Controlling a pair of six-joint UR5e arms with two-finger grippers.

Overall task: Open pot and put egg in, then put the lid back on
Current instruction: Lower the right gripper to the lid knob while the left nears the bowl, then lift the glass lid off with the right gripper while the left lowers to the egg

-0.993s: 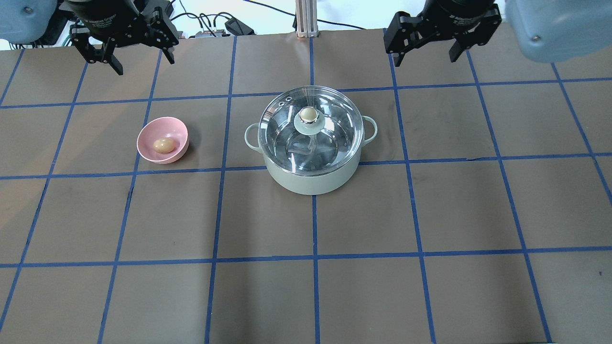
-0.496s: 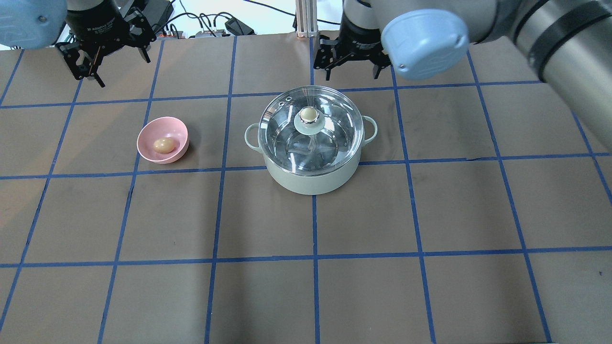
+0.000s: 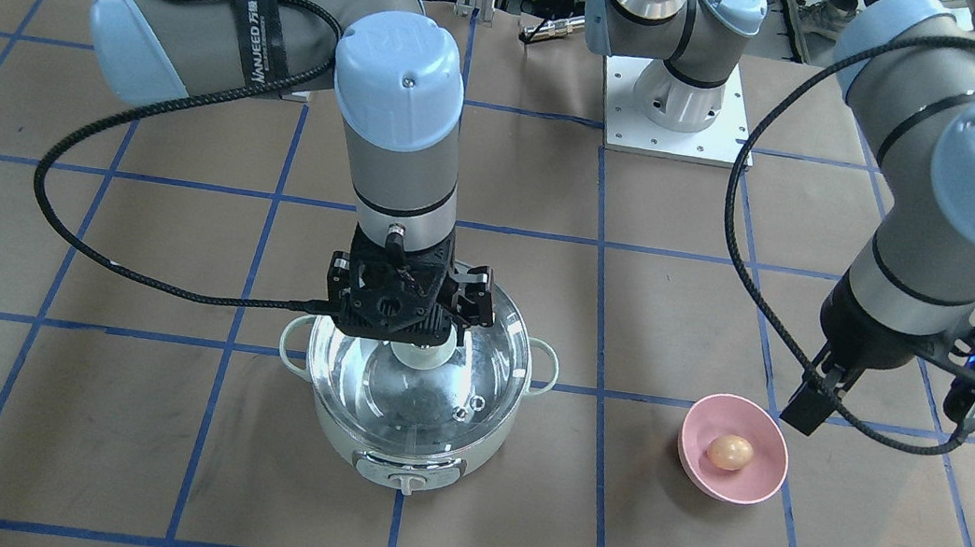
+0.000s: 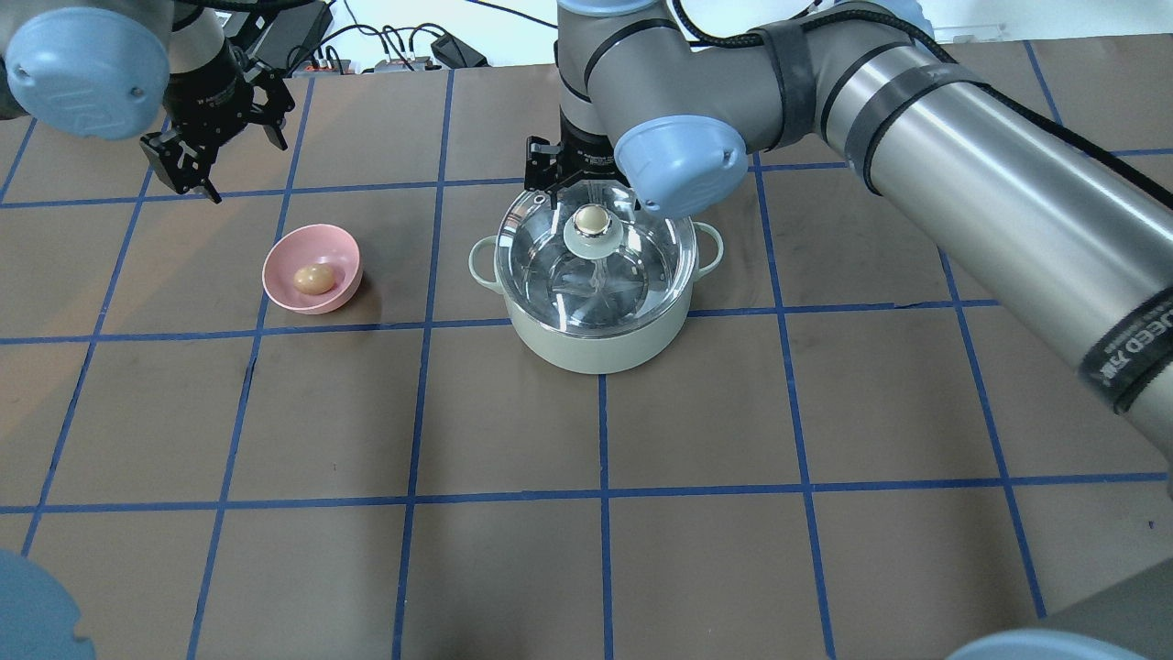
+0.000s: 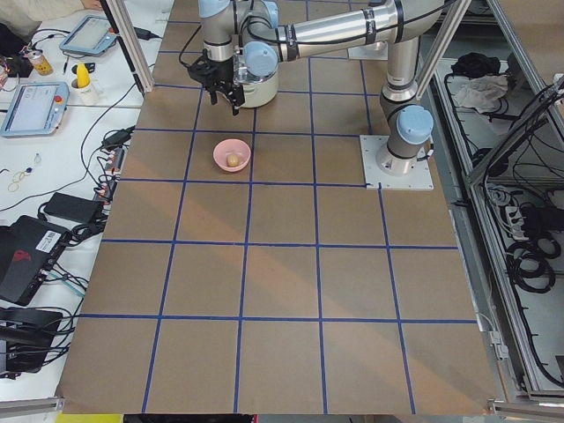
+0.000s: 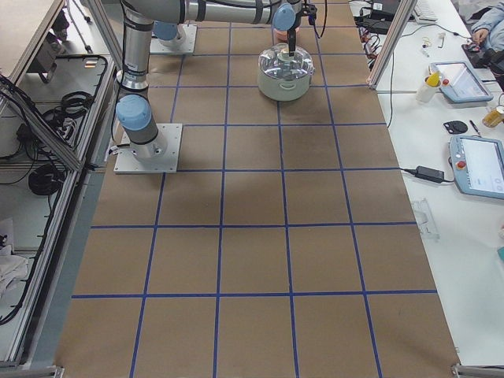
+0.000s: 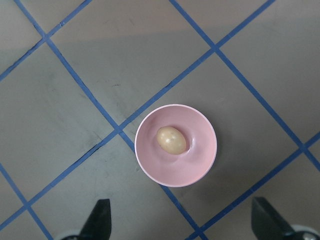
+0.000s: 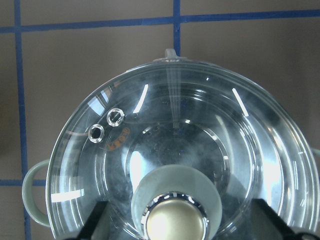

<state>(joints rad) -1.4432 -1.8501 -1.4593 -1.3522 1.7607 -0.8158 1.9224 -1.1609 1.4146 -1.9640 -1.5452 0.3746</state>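
Observation:
I can see the shiny bottom [image 3: 413,397] clearly through the clear glass lid, so the pale mint pot [image 3: 338,435] should be empty when I lift the lid.
The pale mint pot [image 4: 596,344] stands mid-table with the clear glass lid [image 4: 550,275] on it, its cream knob [image 4: 592,218] at centre. My right gripper [image 8: 179,222] is open just above the lid. Its fingertips [image 8: 97,220] stand on either side of the knob without touching it. It also shows in the front view [image 3: 417,344]. The tan egg [image 4: 313,279] lies in a small pink bowl [image 4: 341,249] left of the pot. My left gripper [image 7: 182,220] is open and empty, high above and beside the bowl [image 7: 195,165] and egg [image 7: 171,140].
The brown table carries a blue tape grid. Cables and an aluminium post [image 4: 585,37] lie along the far edge. The white base plate [image 3: 678,110] stands behind the pot. The right arm's long link [image 4: 962,183] spans the table's right half.
My right arm has swung in from the far right corner to above the pot's lid. My left gripper has shifted slightly toward the bowl. The pot, lid, bowl and egg have not moved.

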